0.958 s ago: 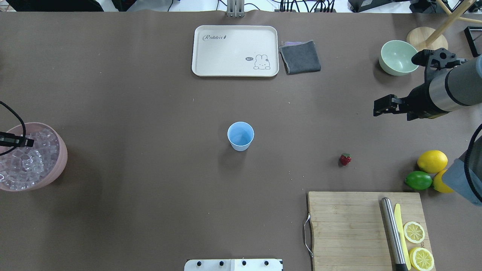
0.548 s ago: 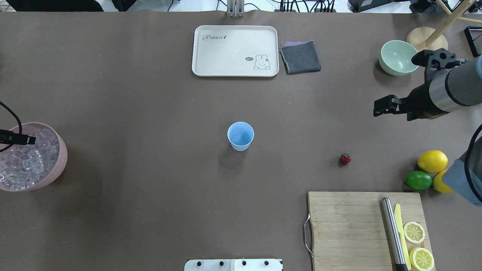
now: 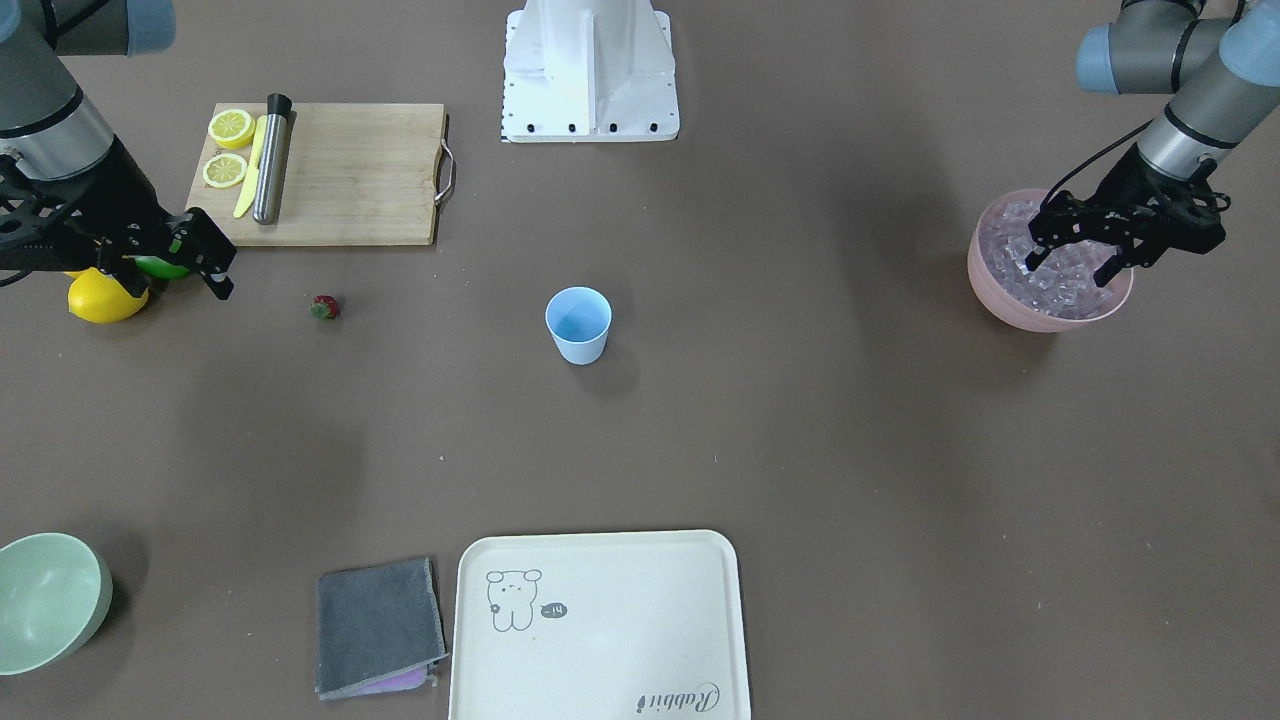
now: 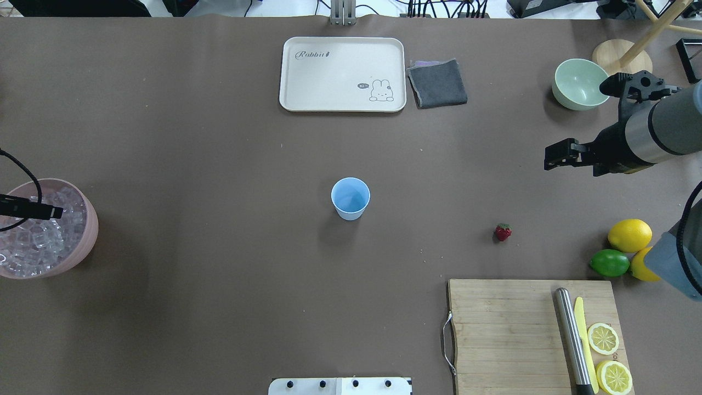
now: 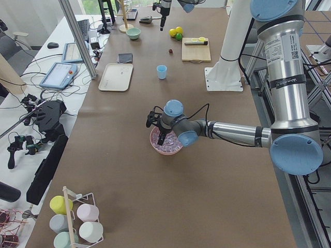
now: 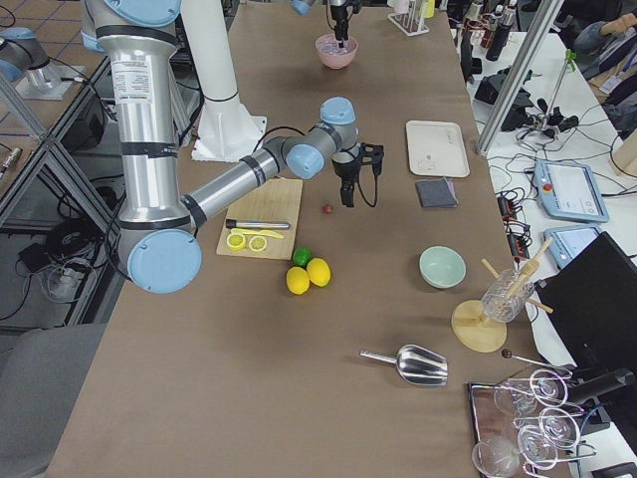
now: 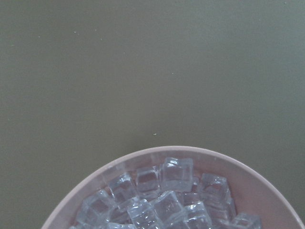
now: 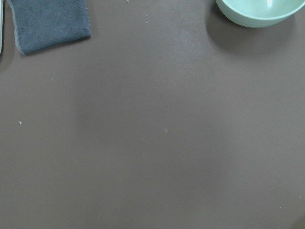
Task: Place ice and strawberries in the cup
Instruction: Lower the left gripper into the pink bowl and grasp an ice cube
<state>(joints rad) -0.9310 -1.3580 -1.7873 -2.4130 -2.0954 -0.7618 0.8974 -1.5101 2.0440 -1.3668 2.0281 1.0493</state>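
The left gripper's open fingers hang too close to the pink bowl's rim [image 3: 1113, 310], so the robot should move them over the middle of the ice [image 3: 1058, 274] and lower them before closing.
The light blue cup [image 4: 350, 197] stands upright mid-table, nothing visible inside; it also shows in the front view [image 3: 578, 322]. The ice [image 3: 1062, 288] is heaped in a pink bowl [image 4: 90, 236] at the table's left end. My left gripper [image 3: 1073, 264] is open, its fingertips above the ice heap; the overhead view shows only one finger [image 4: 38, 210]. The left wrist view shows ice cubes [image 7: 162, 195] at its bottom. The small red strawberry [image 4: 503, 232] lies on the table right of the cup. My right gripper [image 4: 553, 156] is open and empty, above the table beyond the strawberry.
A cream tray [image 4: 290, 101] and a grey cloth [image 4: 439, 82] lie at the far side. A pale green bowl [image 4: 578, 82] stands far right. Lemons [image 4: 629, 235] and a lime [image 4: 609, 263] sit near a cutting board [image 4: 504, 329] with a knife and lemon halves.
My left gripper's finger has shifted slightly across the ice bowl toward the table's middle. The right arm, cup and strawberry have not moved.
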